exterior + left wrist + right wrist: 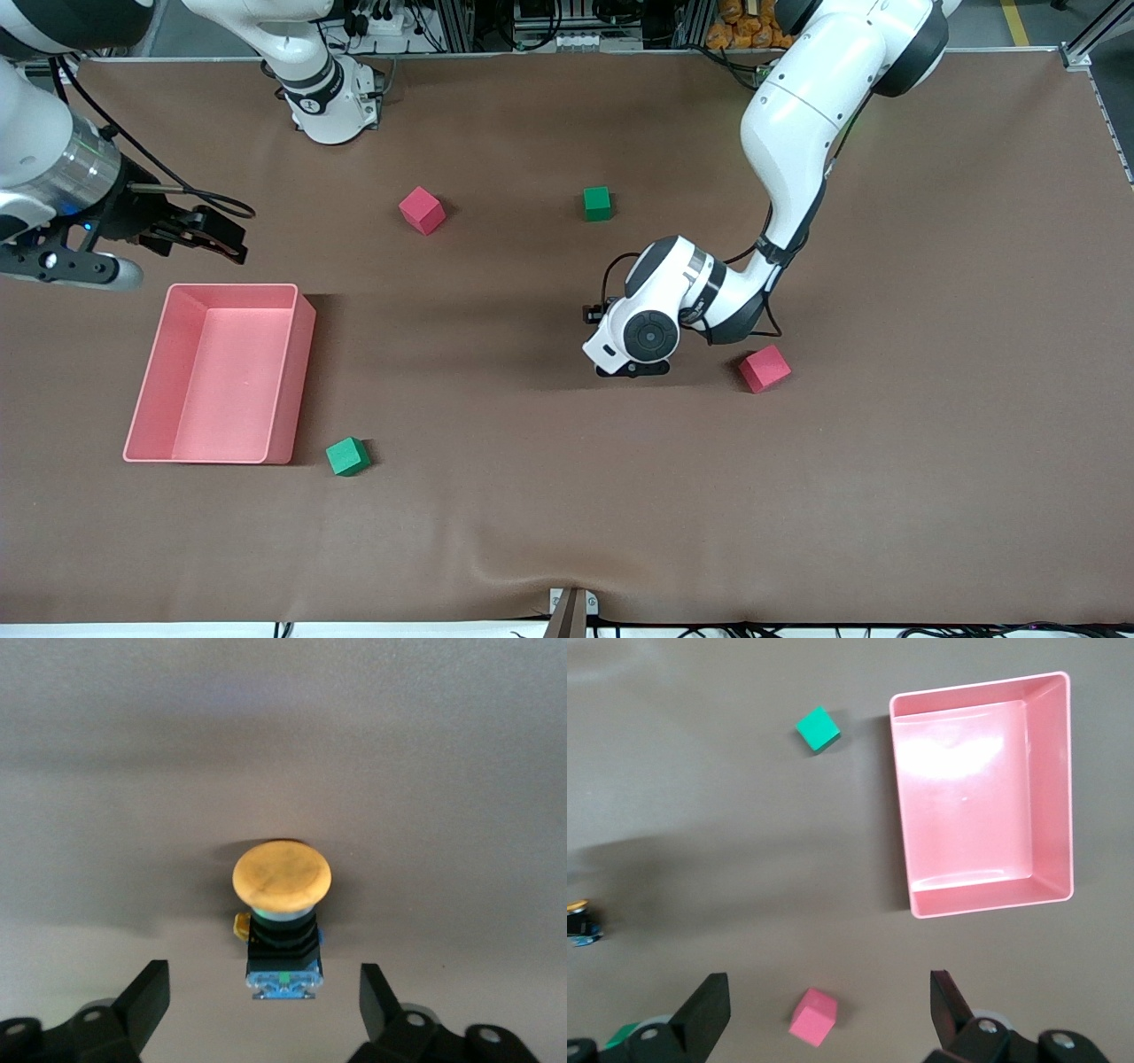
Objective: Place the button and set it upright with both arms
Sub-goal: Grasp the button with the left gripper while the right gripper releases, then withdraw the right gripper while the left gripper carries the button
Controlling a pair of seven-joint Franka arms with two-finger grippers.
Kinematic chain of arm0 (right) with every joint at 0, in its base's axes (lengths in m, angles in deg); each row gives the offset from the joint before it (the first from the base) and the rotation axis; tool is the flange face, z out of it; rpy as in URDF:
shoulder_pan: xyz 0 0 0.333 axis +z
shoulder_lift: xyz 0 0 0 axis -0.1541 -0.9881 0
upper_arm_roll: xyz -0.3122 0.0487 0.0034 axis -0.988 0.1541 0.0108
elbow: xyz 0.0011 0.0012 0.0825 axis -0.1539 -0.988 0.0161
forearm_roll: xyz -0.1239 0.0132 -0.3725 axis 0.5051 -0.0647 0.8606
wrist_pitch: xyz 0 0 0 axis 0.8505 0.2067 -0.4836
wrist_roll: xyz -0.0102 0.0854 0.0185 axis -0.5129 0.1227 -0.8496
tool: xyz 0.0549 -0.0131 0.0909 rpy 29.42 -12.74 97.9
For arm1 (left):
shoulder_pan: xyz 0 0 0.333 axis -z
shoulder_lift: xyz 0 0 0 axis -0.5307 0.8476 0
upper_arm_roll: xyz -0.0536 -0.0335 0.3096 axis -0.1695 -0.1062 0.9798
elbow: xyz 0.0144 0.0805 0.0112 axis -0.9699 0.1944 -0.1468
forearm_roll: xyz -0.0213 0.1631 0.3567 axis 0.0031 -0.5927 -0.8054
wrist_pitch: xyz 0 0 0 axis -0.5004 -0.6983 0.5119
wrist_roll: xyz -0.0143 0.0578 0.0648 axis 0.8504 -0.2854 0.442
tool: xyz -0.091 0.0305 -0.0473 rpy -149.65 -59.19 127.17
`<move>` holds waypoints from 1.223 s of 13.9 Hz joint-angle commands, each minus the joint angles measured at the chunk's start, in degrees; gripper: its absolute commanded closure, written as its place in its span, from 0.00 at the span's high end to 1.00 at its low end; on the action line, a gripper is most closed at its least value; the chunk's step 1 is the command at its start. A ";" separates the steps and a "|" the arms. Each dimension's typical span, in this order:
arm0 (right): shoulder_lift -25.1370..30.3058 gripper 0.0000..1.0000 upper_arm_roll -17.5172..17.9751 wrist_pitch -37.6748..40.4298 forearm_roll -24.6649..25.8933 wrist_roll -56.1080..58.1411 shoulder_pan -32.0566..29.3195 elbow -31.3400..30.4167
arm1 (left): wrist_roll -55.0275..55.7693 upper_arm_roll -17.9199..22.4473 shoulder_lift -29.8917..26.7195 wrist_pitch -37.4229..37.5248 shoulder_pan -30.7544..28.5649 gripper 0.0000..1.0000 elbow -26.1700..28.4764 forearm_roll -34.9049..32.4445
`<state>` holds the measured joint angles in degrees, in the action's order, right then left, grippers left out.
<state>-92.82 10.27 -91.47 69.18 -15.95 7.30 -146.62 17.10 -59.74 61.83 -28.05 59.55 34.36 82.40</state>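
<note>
I should use my left gripper to take the blue base (284, 981), turn the button (283, 917) upright and set it down, because the button is lying on its side far from my right gripper.
The button (282, 904), with a round orange cap on a dark body and a blue base, rests on the brown table. It seems to lie on its side, cap pointing away from my left gripper (263, 979). That gripper is open and low over the table. Its fingertips (152, 979) stand to either side of the blue base without touching it. In the front view the left hand (631, 341) covers the button. The right wrist view shows the button (580, 921) at its edge. My right gripper (217, 235) waits open and empty, up beside the pink tray (292, 372).
One pink cube (765, 369) sits close beside the left hand and another (422, 210) lies nearer the robots' bases. A green cube (597, 203) lies farther from the camera than the left hand. A second green cube (347, 456) sits by the tray's near corner.
</note>
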 commanded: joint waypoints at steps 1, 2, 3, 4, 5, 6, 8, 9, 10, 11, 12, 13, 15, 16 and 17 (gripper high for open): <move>9.31 1.00 -3.63 -5.02 -1.17 3.26 1.04 -13.14 | 0.90 0.60 1.56 -0.84 1.42 0.91 -1.45 0.20; 10.37 1.00 -3.81 -5.02 -1.17 3.44 0.95 -14.29 | 0.99 0.51 1.91 -1.19 1.51 0.90 -1.45 0.20; 11.16 1.00 -4.50 -5.11 -1.17 3.79 0.95 -15.17 | 0.99 0.59 2.17 -1.20 1.60 0.87 -1.45 0.20; 11.61 1.00 -4.86 -5.03 -1.17 4.66 1.04 -15.44 | 0.90 0.60 2.35 -1.55 1.69 0.85 -1.45 0.28; 11.44 1.00 -5.12 -5.02 -1.17 6.06 0.95 -15.01 | 0.90 0.51 2.61 -1.72 1.86 0.82 -1.45 0.20; 11.09 1.00 -5.30 -5.11 -1.17 7.56 0.95 -13.96 | 0.56 0.51 2.70 -1.81 1.86 0.75 -1.45 0.28; 9.51 1.00 -5.39 -4.59 -1.08 7.84 0.69 -10.97 | -0.06 0.51 2.62 -1.81 1.78 0.63 -1.45 0.28; 9.42 1.00 -6.00 -4.58 -1.08 7.84 0.69 -10.44 | -0.06 0.59 2.61 -1.81 1.78 0.62 -1.54 0.20; 9.33 1.00 -6.70 -4.58 -1.08 7.92 0.86 -10.09 | -0.15 0.60 2.61 -1.81 1.69 0.60 -1.54 0.20; 8.80 1.00 -6.88 -4.58 -1.08 8.19 0.77 -9.30 | -0.50 0.60 2.53 -1.81 1.60 0.54 -1.54 0.20; 8.02 1.00 -6.88 -4.50 -1.00 9.23 0.69 -8.33 | -0.59 0.60 2.53 -1.81 1.60 0.41 -1.54 0.20; 7.49 1.00 -7.23 -4.41 -0.73 10.55 0.60 -8.06 | -0.50 0.60 2.35 -1.81 1.51 0.18 -1.54 0.20; 7.30 1.00 -8.46 -4.41 -0.82 11.17 0.77 -7.97 | 0.02 0.60 2.00 -1.72 1.77 0.00 -1.54 0.11; 7.30 1.00 -8.55 -4.50 -0.30 11.26 0.77 -7.97 | 0.72 0.60 1.22 -1.72 1.86 0.00 -1.54 -0.06; 7.13 1.00 -8.55 -4.50 -0.21 11.53 0.77 -7.45 | 1.86 0.68 0.25 -1.72 1.86 0.00 -1.54 -0.15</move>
<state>-84.60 2.39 -96.45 68.85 -5.48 7.42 -156.32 17.20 -59.59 63.77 -29.86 60.77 33.25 82.40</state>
